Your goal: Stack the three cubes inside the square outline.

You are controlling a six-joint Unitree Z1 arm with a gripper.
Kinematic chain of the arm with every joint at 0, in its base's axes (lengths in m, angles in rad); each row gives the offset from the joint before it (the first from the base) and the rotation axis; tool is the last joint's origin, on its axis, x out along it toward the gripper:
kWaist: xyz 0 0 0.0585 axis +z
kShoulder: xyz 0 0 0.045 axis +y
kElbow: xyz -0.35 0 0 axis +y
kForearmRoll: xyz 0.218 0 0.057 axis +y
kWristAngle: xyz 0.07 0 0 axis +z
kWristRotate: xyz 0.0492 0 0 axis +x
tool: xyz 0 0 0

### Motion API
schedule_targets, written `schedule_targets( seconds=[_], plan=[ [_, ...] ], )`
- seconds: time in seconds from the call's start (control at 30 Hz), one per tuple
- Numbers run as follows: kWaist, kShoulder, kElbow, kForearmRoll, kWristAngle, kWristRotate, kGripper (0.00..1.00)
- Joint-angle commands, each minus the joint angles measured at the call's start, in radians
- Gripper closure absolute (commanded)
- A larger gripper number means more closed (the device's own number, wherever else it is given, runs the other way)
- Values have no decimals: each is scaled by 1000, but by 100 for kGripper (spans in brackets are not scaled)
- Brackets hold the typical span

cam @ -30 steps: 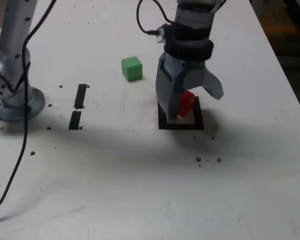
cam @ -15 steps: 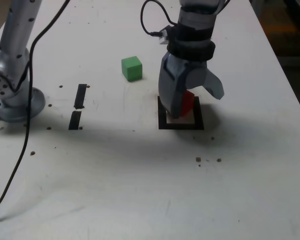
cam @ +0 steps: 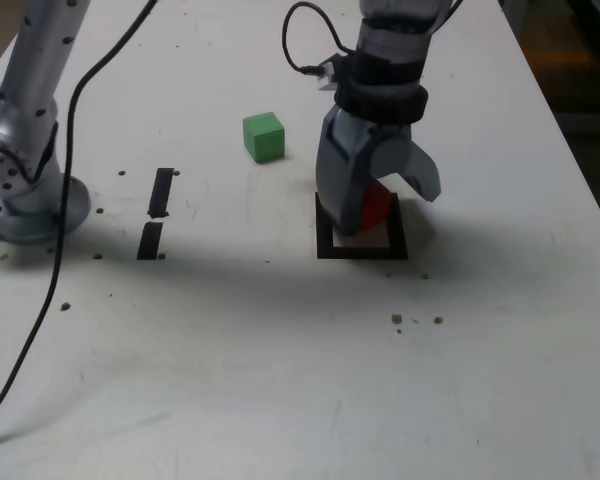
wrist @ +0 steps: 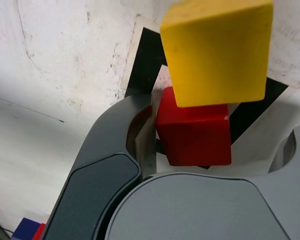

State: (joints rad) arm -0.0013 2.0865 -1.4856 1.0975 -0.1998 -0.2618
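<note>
The yellow cube (wrist: 218, 54) is covering the outline's back tape (wrist: 157, 48), so it will stay standing there when I move the red cube.
My gripper (cam: 385, 208) stands over the square outline (cam: 360, 250) of black tape, its jaws open and set either side of the red cube (cam: 378, 205) that sits inside the outline. In the wrist view the yellow cube (wrist: 217, 50) sits on top of the red cube (wrist: 195, 135), shifted a little off its edge, with the outline (wrist: 145, 55) beneath. One jaw lies close against the red cube's side and the other stands well clear. The exterior view hides the yellow cube behind the gripper. The green cube (cam: 263, 136) rests alone on the table, behind the outline toward the exterior view's left.
Two short black tape strips (cam: 161, 190) (cam: 150, 240) lie at the exterior view's left, near the arm's grey base (cam: 20, 190). A black cable (cam: 50, 250) trails down the table there. Small dark specks (cam: 410, 320) dot the white table (cam: 280, 380) in front of the outline.
The jaws have drawn in slightly around the cubes. The gripper stays over the outline, and the cable at the exterior view's left has shifted.
</note>
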Motion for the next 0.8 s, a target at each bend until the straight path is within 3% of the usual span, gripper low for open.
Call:
schedule_targets(
  seconds=[0.0, 0.5, 0.63, 0.77],
  plan=[
    [5, -2, 3, -1, 2, 2, 15],
    [8, -15, 23, -11, 14, -6, 70],
    [4, -29, 21, -14, 16, -2, 78],
    [-14, -47, 10, 0, 17, 11, 79]
  ],
)
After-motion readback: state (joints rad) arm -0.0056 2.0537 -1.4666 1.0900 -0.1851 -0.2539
